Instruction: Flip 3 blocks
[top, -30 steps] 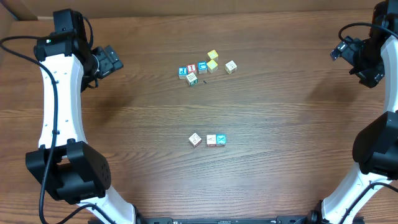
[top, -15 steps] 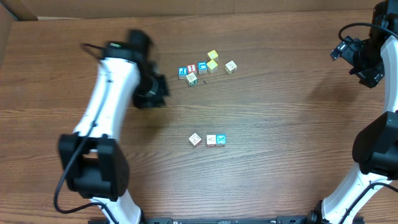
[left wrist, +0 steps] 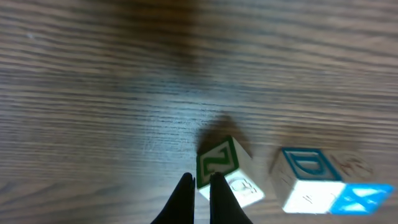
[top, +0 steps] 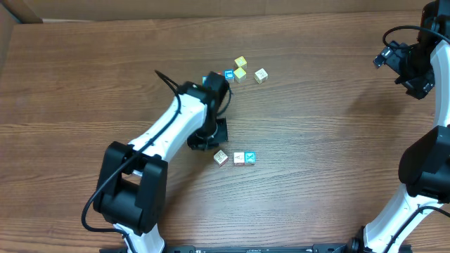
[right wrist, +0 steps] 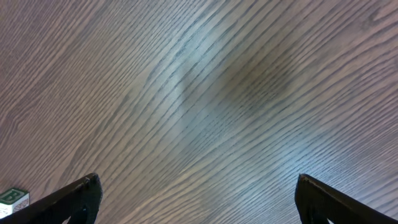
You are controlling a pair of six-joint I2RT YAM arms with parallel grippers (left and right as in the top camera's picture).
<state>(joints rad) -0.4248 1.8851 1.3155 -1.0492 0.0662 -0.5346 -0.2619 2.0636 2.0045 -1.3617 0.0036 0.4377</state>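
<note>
The green Z block (top: 221, 158) is at a slant, away from the blue D block, so my closed left gripper should gently push it square against the row (top: 240, 159).
Three blocks lie in a row at mid-table: a cream one (top: 221, 157), a second cream one (top: 239, 158) and a blue X one (top: 250, 158). My left gripper (top: 215, 143) hangs just up-left of the row. In the left wrist view its jaws (left wrist: 200, 182) are shut with nothing between them, the tips right at the near corner of the leftmost block (left wrist: 219, 163), which shows a green Z side. I cannot tell if they touch. The middle block (left wrist: 305, 174) shows a blue D side. My right gripper (right wrist: 199, 196) stands open over bare wood at the far right.
A cluster of other cubes sits further back: two yellow ones (top: 240, 67), a blue one (top: 228, 75) and a cream one (top: 261, 74). My left arm (top: 176, 119) partly covers the cluster's left end. A green-lettered cube (right wrist: 12, 198) peeks into the right wrist view's corner.
My left arm has swung from the far left across to the middle and down beside the row of blocks. Its jaws have gone from open to shut. The right arm has not moved.
</note>
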